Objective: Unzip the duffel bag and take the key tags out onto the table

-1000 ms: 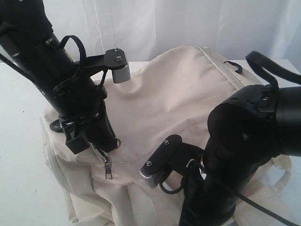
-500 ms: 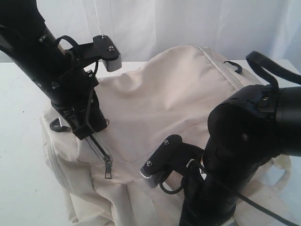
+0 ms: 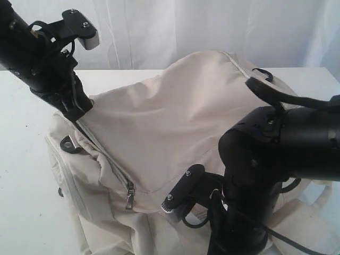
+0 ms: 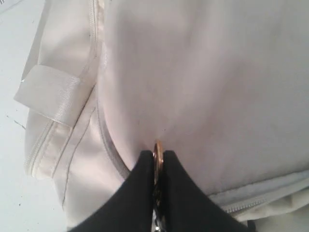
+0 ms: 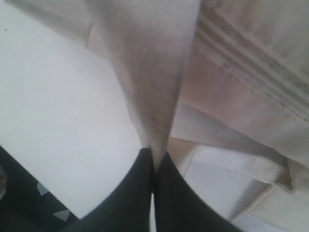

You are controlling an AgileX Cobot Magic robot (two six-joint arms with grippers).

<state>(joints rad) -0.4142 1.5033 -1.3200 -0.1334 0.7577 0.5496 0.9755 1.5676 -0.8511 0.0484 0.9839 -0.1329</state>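
Observation:
The robot's right gripper has hold of a fabric fold far from the zipper pull ring, so it needs to grip the seam [image 3: 58, 149] next to the black D-ring and pull that slack end away from the left gripper.
The cream duffel bag [image 3: 175, 122] lies on the white table [image 3: 21, 175] and fills the middle of the exterior view. At the bag's back left corner my left gripper [image 3: 79, 109] is shut on a brass zipper pull ring [image 4: 158, 147]. From there a grey zipper line [image 3: 103, 154] runs forward to a second metal pull [image 3: 129, 200] that hangs loose. My right gripper [image 5: 154, 162] is shut on a fold of the bag's cream fabric [image 5: 152, 87] at the near right, hidden behind its own arm in the exterior view. The key tags are out of view.
A black D-ring [image 3: 68, 143] sits on the bag's left end. Pale webbing [image 4: 53, 94] crosses the bag's side. A black strap loop [image 3: 264, 74] lies at the back right. A white curtain [image 3: 175, 26] hangs behind the table. The right arm's bulk [image 3: 276, 159] covers the near right.
My left gripper has travelled up and back to the left along the zipper with its pull, baring a long stretch of grey zipper. The right gripper keeps its pinch; its arm shifted slightly.

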